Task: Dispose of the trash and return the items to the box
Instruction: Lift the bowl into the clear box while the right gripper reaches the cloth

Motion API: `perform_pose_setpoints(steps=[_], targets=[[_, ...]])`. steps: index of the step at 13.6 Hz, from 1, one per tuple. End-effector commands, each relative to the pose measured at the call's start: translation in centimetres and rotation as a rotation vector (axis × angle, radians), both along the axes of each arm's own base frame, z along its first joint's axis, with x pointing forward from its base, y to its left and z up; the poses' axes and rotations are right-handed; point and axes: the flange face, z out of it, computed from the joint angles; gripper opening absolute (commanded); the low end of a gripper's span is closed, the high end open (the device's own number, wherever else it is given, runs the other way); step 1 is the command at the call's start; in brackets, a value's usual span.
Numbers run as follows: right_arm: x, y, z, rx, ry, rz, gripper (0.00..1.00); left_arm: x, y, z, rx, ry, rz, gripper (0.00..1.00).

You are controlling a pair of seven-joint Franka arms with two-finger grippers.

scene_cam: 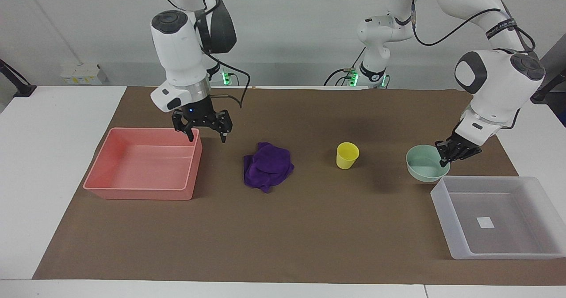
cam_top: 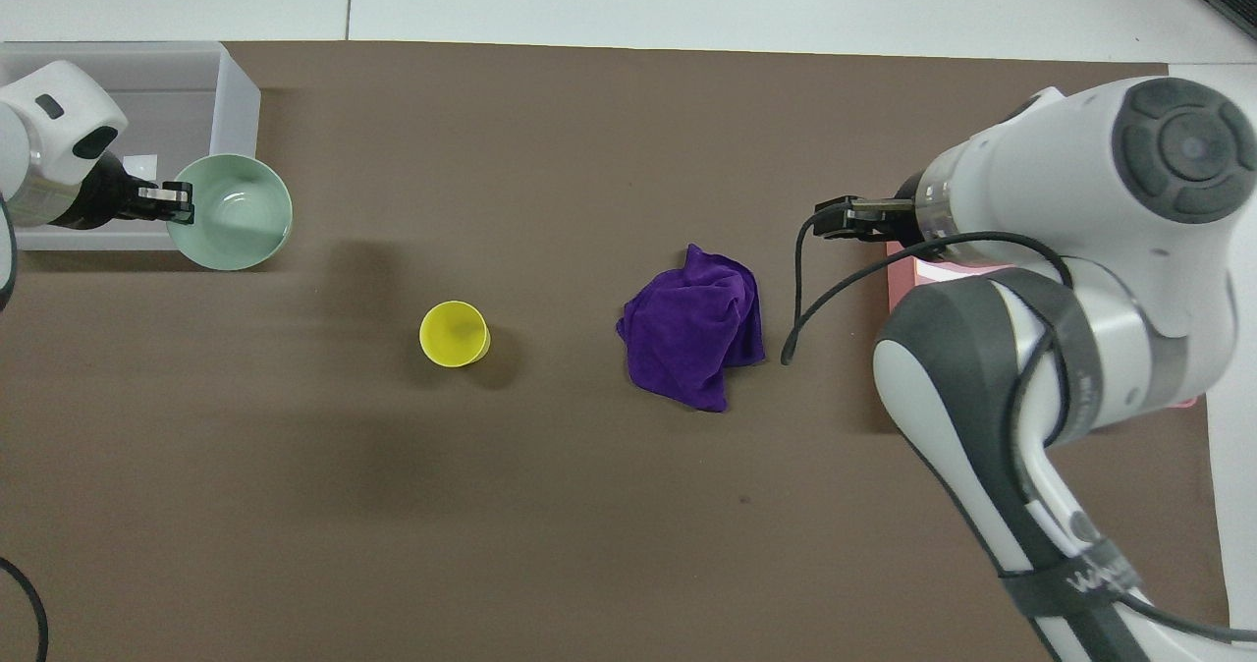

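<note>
The mint-green bowl (scene_cam: 424, 163) is upright beside the empty translucent box, so I should keep moving my left gripper over the box's bottom (scene_cam: 501, 226), lower the bowl and let go.
My left gripper (scene_cam: 442, 159) is shut on the rim of the pale mint-green bowl (scene_cam: 425, 169) and holds it in the air, over the mat beside the corner of the translucent box (scene_cam: 460, 240). In the overhead view the gripper (cam_top: 181, 202) and bowl (cam_top: 232, 214) overlap the box's wall (cam_top: 236, 102). The yellow cup (scene_cam: 347, 155) (cam_top: 454, 333) stands upright mid-mat. The purple cloth (scene_cam: 268, 166) (cam_top: 697, 328) lies wadded beside it. My right gripper (scene_cam: 207, 134) is open and empty, raised over the pink tray's end nearest the cloth.
The pink tray (scene_cam: 132, 192) sits empty toward the right arm's end of the table. In the overhead view the right arm (cam_top: 1070, 279) covers most of it. A brown mat (scene_cam: 283, 236) covers the table's middle.
</note>
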Motion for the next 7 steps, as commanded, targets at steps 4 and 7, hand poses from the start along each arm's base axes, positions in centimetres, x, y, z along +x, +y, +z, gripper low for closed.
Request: perform_pose_setpoints(steps=[4, 7], targets=[[0.8, 6.0, -9.6, -0.014, 0.020, 0.053, 1.00, 6.1, 7.0, 0.9, 0.043, -0.128, 0.074, 0.00], [0.0, 7.5, -13.5, 0.016, -0.007, 0.030, 1.00, 9.4, 11.8, -0.4, 0.051, -0.155, 0.129, 0.00]])
